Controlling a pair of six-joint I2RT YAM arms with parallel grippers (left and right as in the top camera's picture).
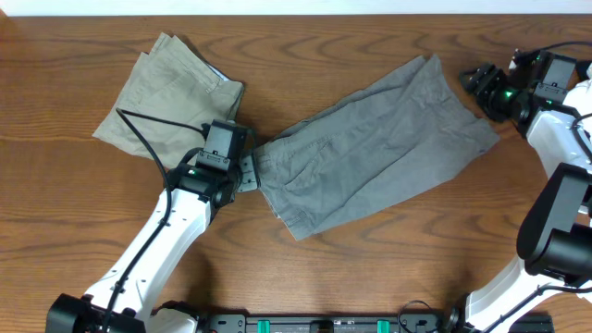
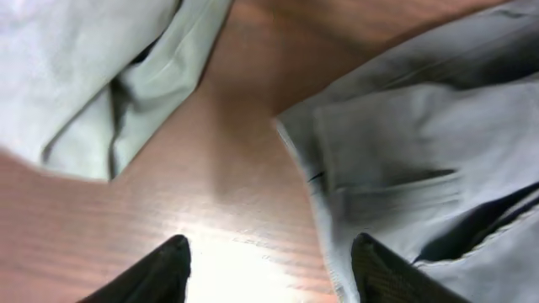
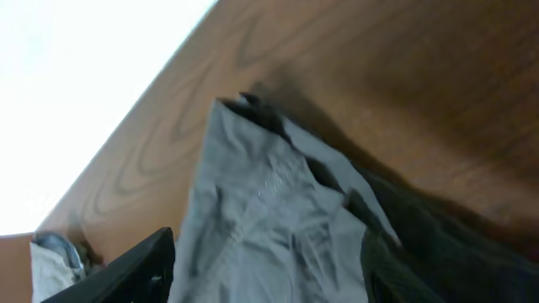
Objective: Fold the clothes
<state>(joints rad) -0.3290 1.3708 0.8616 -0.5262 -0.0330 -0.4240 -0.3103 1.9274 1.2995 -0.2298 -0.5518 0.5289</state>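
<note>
The grey shorts lean toward their lower hem corner [image 1: 297,232]. My left gripper should make the hem edge [image 1: 275,203] straight while my right gripper holds the other end, before folding.
The grey shorts [image 1: 379,148] lie spread flat on the wooden table, running from the middle to the upper right. My left gripper [image 1: 248,172] is open at their left end, its fingers [image 2: 269,269] astride the hem edge [image 2: 404,177], one finger over bare wood and one over cloth. My right gripper [image 1: 476,85] is open at the shorts' upper right corner. In the right wrist view its fingers [image 3: 269,273] stand to either side of the grey cloth [image 3: 261,219].
A folded khaki-beige garment [image 1: 171,97] lies at the upper left; it also shows in the left wrist view [image 2: 93,76]. The table's far edge [image 3: 126,109] is close behind the right gripper.
</note>
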